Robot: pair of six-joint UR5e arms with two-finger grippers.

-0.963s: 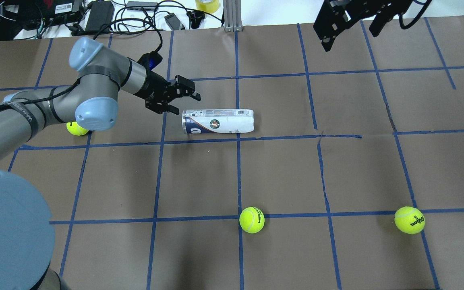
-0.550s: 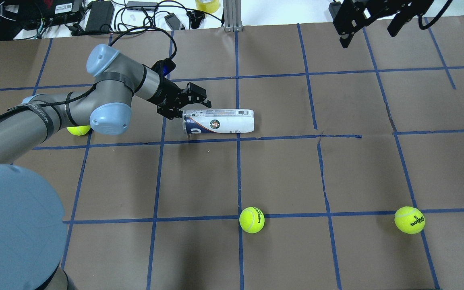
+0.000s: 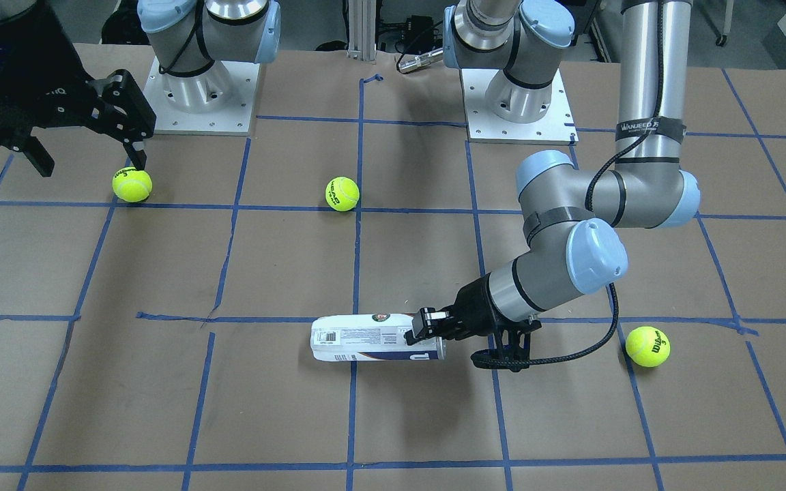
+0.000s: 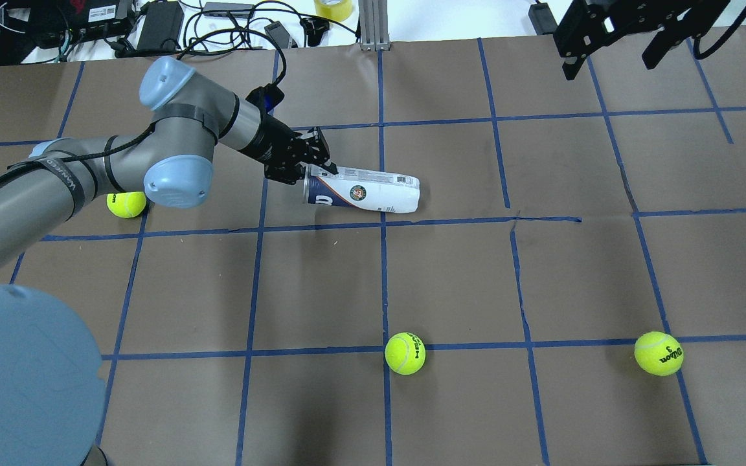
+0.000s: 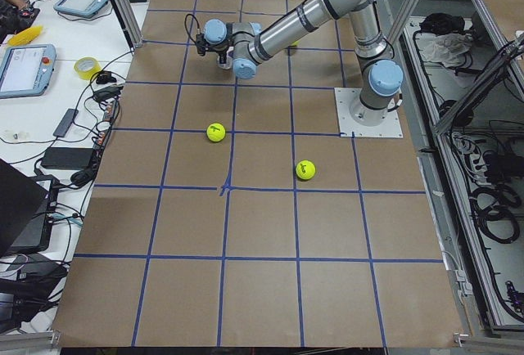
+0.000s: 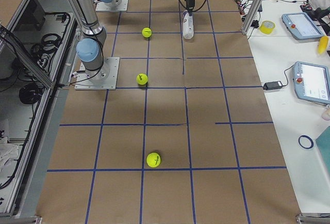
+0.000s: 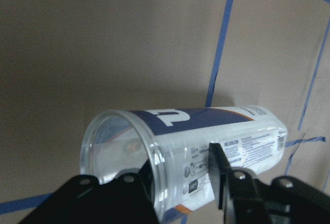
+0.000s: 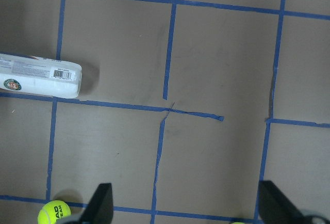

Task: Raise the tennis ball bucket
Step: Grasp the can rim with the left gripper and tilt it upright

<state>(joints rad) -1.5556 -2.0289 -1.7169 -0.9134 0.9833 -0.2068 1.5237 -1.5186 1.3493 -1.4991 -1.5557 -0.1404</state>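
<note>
The tennis ball bucket is on its side with my left gripper at its open end point(image 3: 441, 350), so next I tip it upright over its closed end point(image 3: 316, 339).
The tennis ball bucket point(image 4: 366, 193), a clear tube with a white and navy label, lies on its side on the brown paper. It also shows in the front view point(image 3: 366, 337) and the right wrist view point(image 8: 38, 74). My left gripper point(image 4: 316, 173) is at its open, lidless end. In the left wrist view the tube point(image 7: 232, 131) has one finger inside its mouth and the other finger point(image 7: 217, 177) outside on the label, closed in on the wall. I cannot tell whether that end is off the table. My right gripper point(image 4: 612, 45) is open and empty, high at the far right.
Five yellow-green tennis balls lie on the paper, among them one point(image 4: 126, 204) under my left arm, one point(image 4: 405, 353) at the near middle, one point(image 4: 658, 353) at the near right. Cables and electronics point(image 4: 153, 26) sit beyond the table's far edge.
My left gripper moved right onto the tube's open end and narrowed its jaws around the rim. The tube shifted right and now lies slanted. The right gripper drifted further right.
</note>
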